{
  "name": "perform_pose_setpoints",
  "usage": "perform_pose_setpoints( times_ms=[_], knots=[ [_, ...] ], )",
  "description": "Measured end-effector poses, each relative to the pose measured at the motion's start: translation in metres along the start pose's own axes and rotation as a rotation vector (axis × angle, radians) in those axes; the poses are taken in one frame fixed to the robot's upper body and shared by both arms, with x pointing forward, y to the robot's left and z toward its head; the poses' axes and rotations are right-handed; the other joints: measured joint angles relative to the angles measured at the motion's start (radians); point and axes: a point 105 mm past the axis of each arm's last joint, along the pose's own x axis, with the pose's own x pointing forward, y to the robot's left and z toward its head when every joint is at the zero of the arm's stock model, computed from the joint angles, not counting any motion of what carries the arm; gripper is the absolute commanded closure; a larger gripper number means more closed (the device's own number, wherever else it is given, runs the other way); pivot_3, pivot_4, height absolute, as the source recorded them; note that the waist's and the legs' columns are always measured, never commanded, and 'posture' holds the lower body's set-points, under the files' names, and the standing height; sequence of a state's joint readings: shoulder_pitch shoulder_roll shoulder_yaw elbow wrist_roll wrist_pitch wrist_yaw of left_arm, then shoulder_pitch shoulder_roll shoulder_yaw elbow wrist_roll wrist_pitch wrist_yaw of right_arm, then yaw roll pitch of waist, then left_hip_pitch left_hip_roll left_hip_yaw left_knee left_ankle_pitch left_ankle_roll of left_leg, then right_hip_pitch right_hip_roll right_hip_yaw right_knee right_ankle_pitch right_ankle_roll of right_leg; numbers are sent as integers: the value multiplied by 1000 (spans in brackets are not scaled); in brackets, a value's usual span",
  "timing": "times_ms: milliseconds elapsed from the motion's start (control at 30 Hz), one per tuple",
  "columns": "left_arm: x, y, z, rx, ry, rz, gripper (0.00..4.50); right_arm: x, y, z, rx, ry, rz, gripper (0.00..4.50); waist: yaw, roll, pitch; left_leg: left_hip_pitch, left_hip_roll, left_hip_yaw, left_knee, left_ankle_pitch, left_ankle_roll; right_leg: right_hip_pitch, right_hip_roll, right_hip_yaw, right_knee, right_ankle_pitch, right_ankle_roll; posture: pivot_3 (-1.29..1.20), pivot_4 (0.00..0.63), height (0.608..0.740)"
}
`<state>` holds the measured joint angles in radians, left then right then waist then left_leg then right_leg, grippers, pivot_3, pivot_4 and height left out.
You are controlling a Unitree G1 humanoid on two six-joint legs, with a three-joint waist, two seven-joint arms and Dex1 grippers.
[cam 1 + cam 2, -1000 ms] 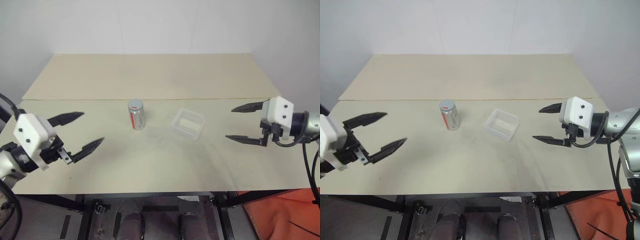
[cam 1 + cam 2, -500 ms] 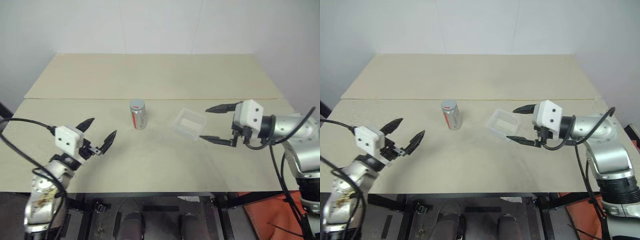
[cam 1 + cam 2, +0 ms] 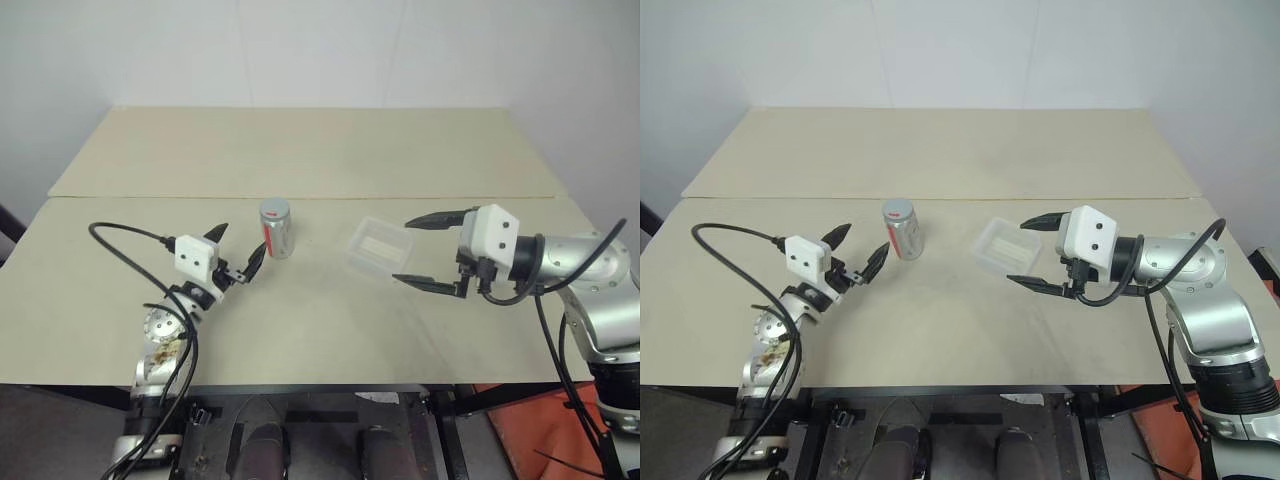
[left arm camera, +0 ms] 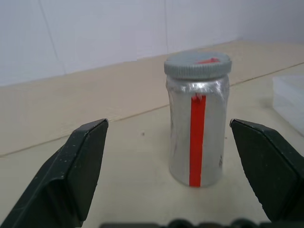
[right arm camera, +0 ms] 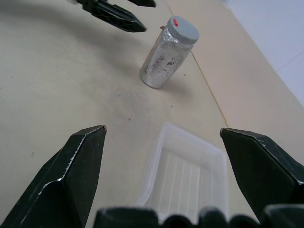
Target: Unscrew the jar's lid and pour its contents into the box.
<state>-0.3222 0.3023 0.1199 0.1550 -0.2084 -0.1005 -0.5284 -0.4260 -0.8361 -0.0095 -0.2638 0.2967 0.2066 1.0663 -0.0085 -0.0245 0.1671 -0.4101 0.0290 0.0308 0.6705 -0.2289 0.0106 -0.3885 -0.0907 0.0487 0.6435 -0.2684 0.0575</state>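
I should keep moving my left gripper forward, as its open fingers face the jar's body (image 3: 280,239) below the grey lid (image 3: 274,207), and close it around the sides of the upright jar.
The silver-grey jar (image 3: 275,232) with a red stripe stands upright mid-table, and its grey lid (image 4: 197,64) with a small red mark is on. The contents are hidden inside it. My left gripper (image 3: 240,243) is open just left of the jar, pointing at it, and the jar (image 4: 197,128) stands a short way beyond the fingertips without touching them. The clear box (image 3: 380,248) lies to the right of the jar and looks empty. My right gripper (image 3: 402,250) hovers open at the box's right side, its fingers (image 5: 71,171) spread wider than the box (image 5: 187,173).
The beige table (image 3: 330,150) is made of two boards with a seam running just behind the jar. A white wall rises behind it. Black cable loops off my left wrist (image 3: 120,232) above the table's left part.
My left arm has swung forward and right, dropping low until its open fingers point at the jar. My right gripper has moved left up to the box and has held there for the last half second.
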Motion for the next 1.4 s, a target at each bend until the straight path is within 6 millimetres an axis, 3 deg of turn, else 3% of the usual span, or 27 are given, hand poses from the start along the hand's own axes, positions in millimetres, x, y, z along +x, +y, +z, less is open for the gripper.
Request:
perform_pose_setpoints(
  times_ms=[233,467,767,1200,1400],
  knots=[
    [15,-12,-6,-20,1,-47,20,-1,0,0,2,10,-36,0,-3,0,0,0,0,0,0,0,0,0,0,0,1,0,0,0,150,740],
    [31,-11,-8,-46,-12,-19,20,-1,4,-1,7,12,-36,0,0,0,0,-1,-1,0,1,0,0,0,0,-1,0,0,1,0,150,740],
    [46,-12,-25,-68,21,22,20,-2,0,0,3,9,-69,0,0,0,0,-4,-1,-1,3,0,0,0,0,-3,0,0,1,0,150,740],
    [50,-13,-29,-75,20,7,20,-3,-5,-2,-6,24,-114,0,0,0,0,-5,-1,-2,5,0,0,0,0,-4,0,1,2,0,150,740],
    [50,-18,-31,-95,14,-4,1924,-4,-9,-4,-10,39,-151,0,0,0,0,-5,-1,-2,5,0,0,0,0,-4,0,1,2,0,150,740]
  ],
)
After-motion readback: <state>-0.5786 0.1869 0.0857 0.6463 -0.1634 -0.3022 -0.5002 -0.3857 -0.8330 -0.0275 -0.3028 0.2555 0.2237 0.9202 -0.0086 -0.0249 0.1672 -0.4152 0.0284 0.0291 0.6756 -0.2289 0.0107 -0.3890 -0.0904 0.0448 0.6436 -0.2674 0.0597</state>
